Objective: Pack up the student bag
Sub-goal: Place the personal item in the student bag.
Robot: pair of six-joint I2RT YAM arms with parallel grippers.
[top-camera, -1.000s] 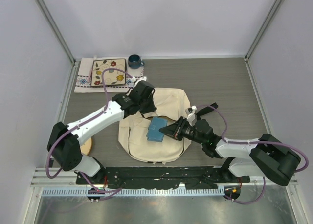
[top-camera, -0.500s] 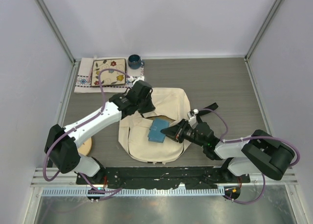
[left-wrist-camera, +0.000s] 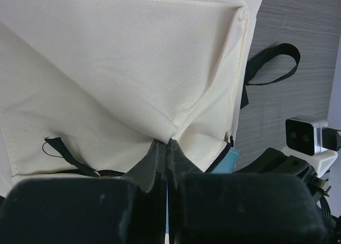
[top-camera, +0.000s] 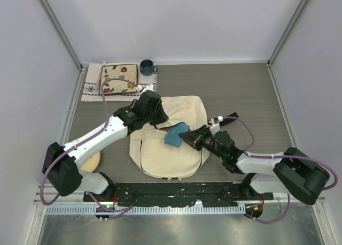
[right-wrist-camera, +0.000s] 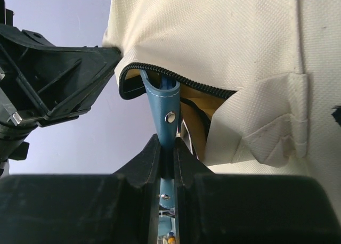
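Next, my right gripper pushes the blue leather case further in under the lifted zipper edge before it opens, because most of the case sticks out of the bag's opening.
The cream student bag lies flat in the middle of the table. My left gripper is shut on a fold of the bag's fabric at its zipper edge and lifts it. My right gripper is shut on a blue leather case with metal studs. The case's far end sits in the open zippered mouth of the bag. The bag's black strap trails to the right.
A floral tile on an embroidered cloth and a dark blue mug stand at the back left. A round wooden disc lies by the left arm's base. Enclosure walls stand on both sides.
My right gripper has pushed the blue case forward and slightly right into the bag's opening. My left gripper has shifted slightly left, still holding the fabric.
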